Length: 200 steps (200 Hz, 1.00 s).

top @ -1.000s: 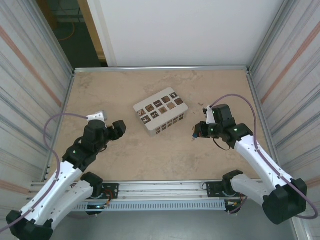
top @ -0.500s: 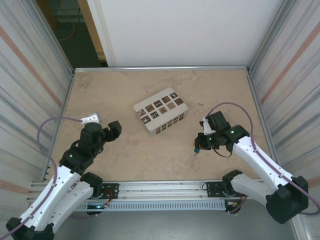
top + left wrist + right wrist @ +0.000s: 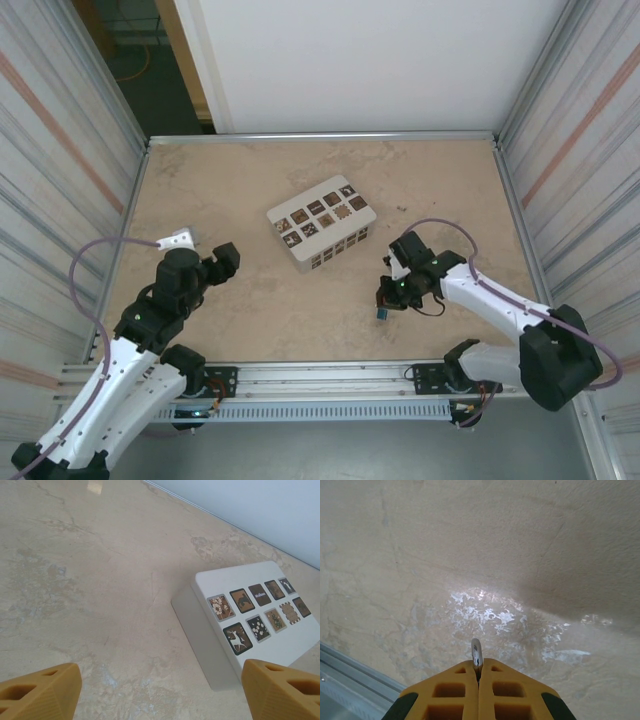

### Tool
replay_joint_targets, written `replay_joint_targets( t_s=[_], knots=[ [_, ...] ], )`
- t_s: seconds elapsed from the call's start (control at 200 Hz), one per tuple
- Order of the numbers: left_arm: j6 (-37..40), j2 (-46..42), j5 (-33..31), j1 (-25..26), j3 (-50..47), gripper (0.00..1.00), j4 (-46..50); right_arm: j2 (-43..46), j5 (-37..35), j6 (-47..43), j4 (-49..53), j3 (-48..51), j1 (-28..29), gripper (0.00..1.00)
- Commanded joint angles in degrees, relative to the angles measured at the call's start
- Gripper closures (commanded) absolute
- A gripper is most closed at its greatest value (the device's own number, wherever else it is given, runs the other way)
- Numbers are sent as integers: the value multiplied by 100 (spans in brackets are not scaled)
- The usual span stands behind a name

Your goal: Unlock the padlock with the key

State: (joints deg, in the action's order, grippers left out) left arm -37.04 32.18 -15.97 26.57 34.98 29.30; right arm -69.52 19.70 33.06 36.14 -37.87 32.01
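Note:
My right gripper should keep lowering the teal padlock (image 3: 382,313), which is low over clear table (image 3: 376,323) and away from the white box, until it rests there, and then let it go.
My right gripper (image 3: 386,299) is shut, low over the table to the near right of the white box. A tiny teal-blue padlock (image 3: 382,313) sits at its fingertips in the top view. In the right wrist view a thin silver curved piece, the padlock's shackle (image 3: 476,653), is pinched between the closed yellow fingers (image 3: 456,682), and the teal body is hidden. My left gripper (image 3: 226,259) stands open over bare table to the left, its yellow fingertips (image 3: 40,692) wide apart with nothing between them. The key is out of view.
A white box with brown patterned squares (image 3: 320,222) (image 3: 255,625) lies near the table's middle, between the two arms. Striped walls (image 3: 60,200) close in both sides. A rail (image 3: 320,378) runs along the near edge by the arm bases.
My right gripper has moved nearer and to the left, carrying the padlock lower toward the table. The left arm has pulled back a little toward its base, with its jaws slightly wider.

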Motion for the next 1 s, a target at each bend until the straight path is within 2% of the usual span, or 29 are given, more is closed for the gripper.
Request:
replay_joint_targets(
  t_s=[0.0, 0.471, 0.566, 0.681, 0.997],
  knots=[
    [85, -37, -170, -38, 61, 16, 112, -157, 213, 202, -322, 79, 51, 100],
    [20, 94, -152, -46, 97, 16, 114, -588, 236, 289, -947, 512, 42, 100],
    [5, 95, -144, -46, 96, 16, 121, -663, 224, 289, -1001, 549, 28, 93],
    [8, 104, -144, -53, 101, 16, 145, -679, 175, 280, -1021, 568, 12, 91],
    [32, 123, -135, -55, 127, 16, 181, -494, 48, 306, -961, 562, -19, 72]
  ],
)
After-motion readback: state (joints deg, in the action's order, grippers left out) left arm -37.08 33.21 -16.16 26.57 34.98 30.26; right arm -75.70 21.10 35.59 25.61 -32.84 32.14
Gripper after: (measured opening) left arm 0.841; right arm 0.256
